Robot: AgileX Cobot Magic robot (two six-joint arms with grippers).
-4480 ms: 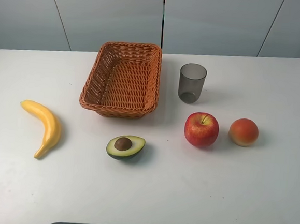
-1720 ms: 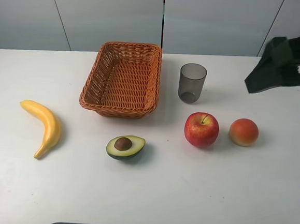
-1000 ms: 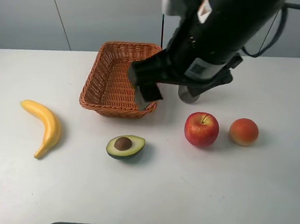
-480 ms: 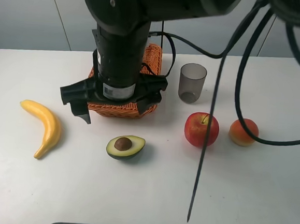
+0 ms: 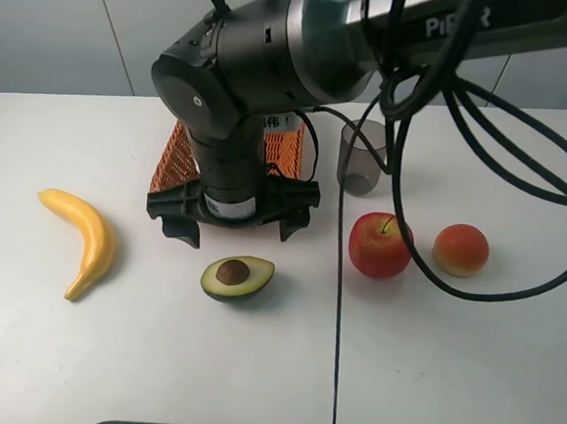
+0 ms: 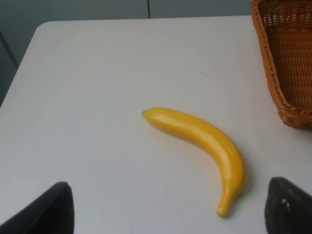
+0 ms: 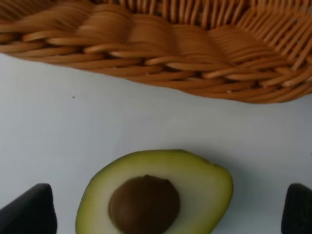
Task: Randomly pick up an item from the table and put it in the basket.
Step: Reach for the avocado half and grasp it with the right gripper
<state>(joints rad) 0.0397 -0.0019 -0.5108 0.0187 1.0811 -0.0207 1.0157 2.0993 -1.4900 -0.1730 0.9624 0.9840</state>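
Note:
The brown pit [image 5: 233,272] is sitting deep and snug in the flesh [image 5: 258,270], so it will stay in place when I lift the halved avocado into the basket.
The halved avocado [image 5: 237,277] lies flesh up with its brown pit showing on the white table [image 5: 105,355], just in front of the wicker basket [image 5: 175,154]. My right gripper [image 5: 235,228] has reached across the middle and hangs open over the basket's front edge, just behind the avocado. In the right wrist view the avocado [image 7: 156,192] lies between the two open fingertips [image 7: 27,209], with the basket rim [image 7: 146,48] beyond. My left gripper [image 6: 170,209] is open and empty over the table near the banana. It does not show in the exterior view.
A yellow banana [image 5: 83,240] lies at the left and also shows in the left wrist view [image 6: 204,139]. A red apple [image 5: 380,245] and an orange-red fruit [image 5: 460,250] sit at the right. A grey cup [image 5: 361,159] stands behind the arm's cables [image 5: 337,324].
The right arm swung in from the right, crossed over the basket, and has come down and forward, its open gripper now just behind the avocado. The fruits have not moved.

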